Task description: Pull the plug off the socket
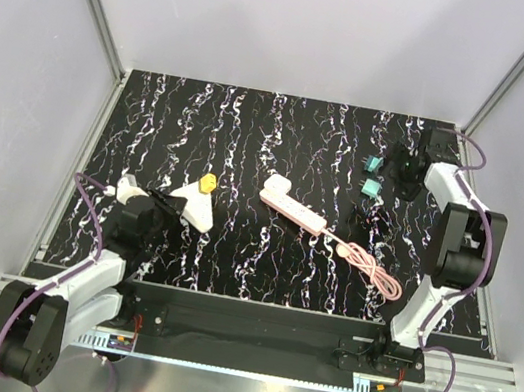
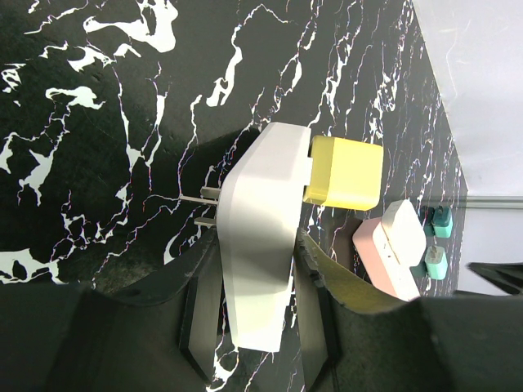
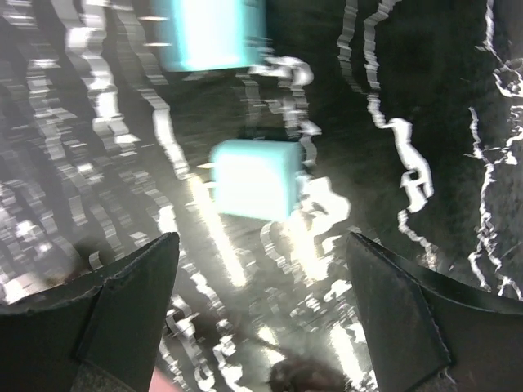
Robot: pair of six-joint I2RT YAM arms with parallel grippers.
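Note:
My right gripper keeps heading for the yellow plug (image 1: 207, 183) until its fingers are on both sides of the plug, because my left gripper is holding the white socket (image 1: 198, 209) and leaving the plug free.
The white rounded-triangle socket (image 1: 195, 208) is held above the black marbled table at the left, with a yellow plug (image 1: 207, 183) stuck in its face. In the left wrist view the socket (image 2: 265, 180) sits between my left fingers, with the yellow plug (image 2: 343, 173) on its right side and two metal prongs on its left. My left gripper (image 2: 257, 238) is shut on the socket's narrow end; it also shows in the top view (image 1: 170, 208). My right gripper (image 1: 410, 171) is open and empty at the far right, hovering over a teal plug (image 3: 253, 180).
A pink power strip (image 1: 293, 206) with a coiled pink cord (image 1: 371, 266) lies in the middle. Two teal plugs (image 1: 373, 165) lie near the right arm. Grey walls enclose the table.

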